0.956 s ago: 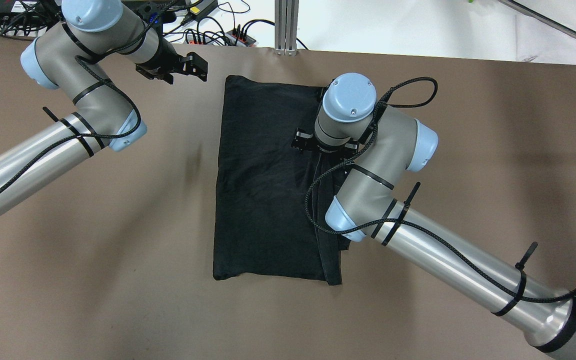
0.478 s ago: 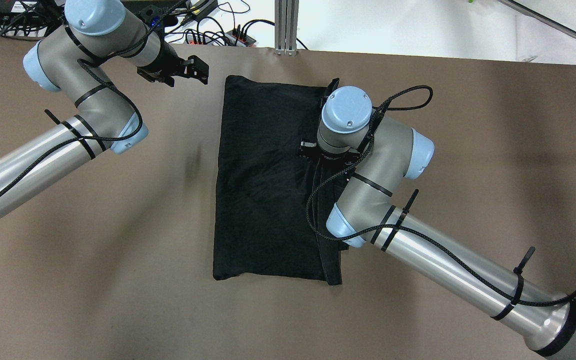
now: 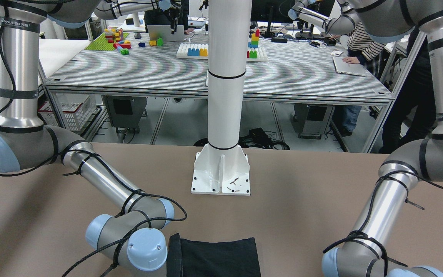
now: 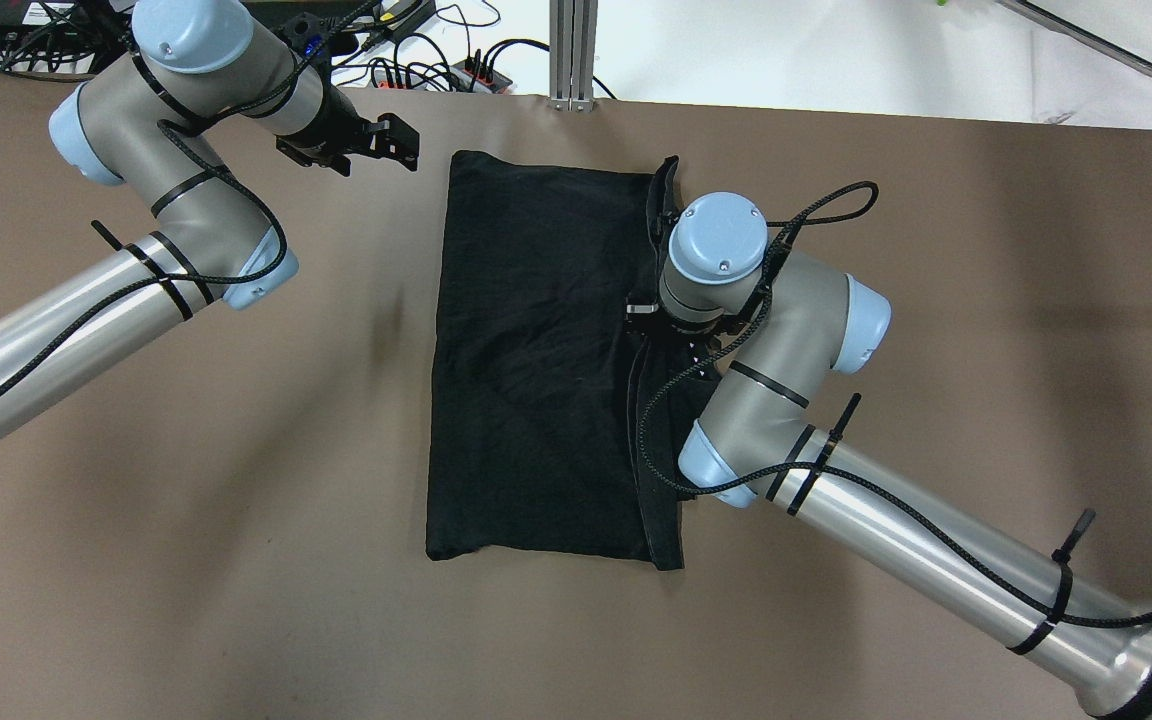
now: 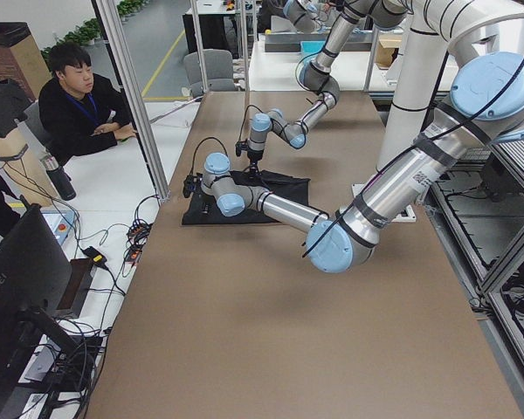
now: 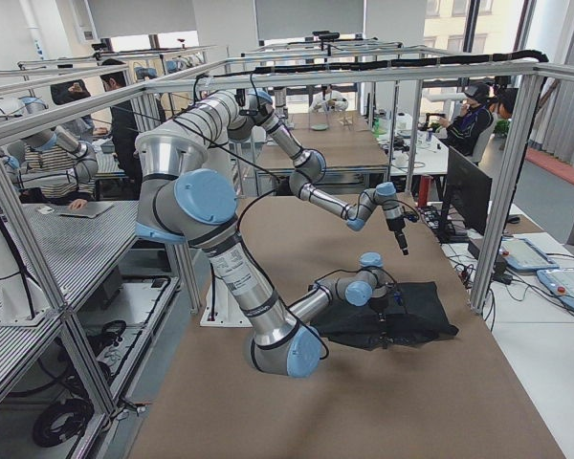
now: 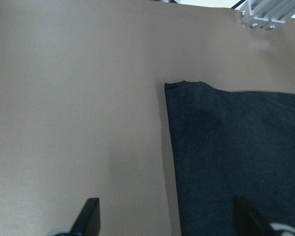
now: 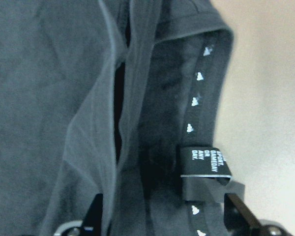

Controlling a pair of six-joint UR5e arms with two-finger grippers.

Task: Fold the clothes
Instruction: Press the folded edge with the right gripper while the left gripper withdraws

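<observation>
I should use my right gripper to press the folded strip of the garment down next, because the strip still gapes and doesn't lie flat.
The black garment lies flat in a tall rectangle at the table's middle, with a narrow folded strip along its right side. It also shows in the front view. My right gripper is open, jaws wide apart just above the garment's right edge. Under it are a band with small white prints and a black tag. In the overhead view my right wrist hides that gripper. My left gripper is open and empty over bare table, left of the garment's far left corner.
Cables and power strips and an aluminium post lie beyond the table's far edge. The white pillar base stands on the table at the robot's side. A person sits beside the far edge.
My right wrist has moved right and slightly toward the robot along the garment's right edge, uncovering the raised far right corner. My left gripper has barely moved.
</observation>
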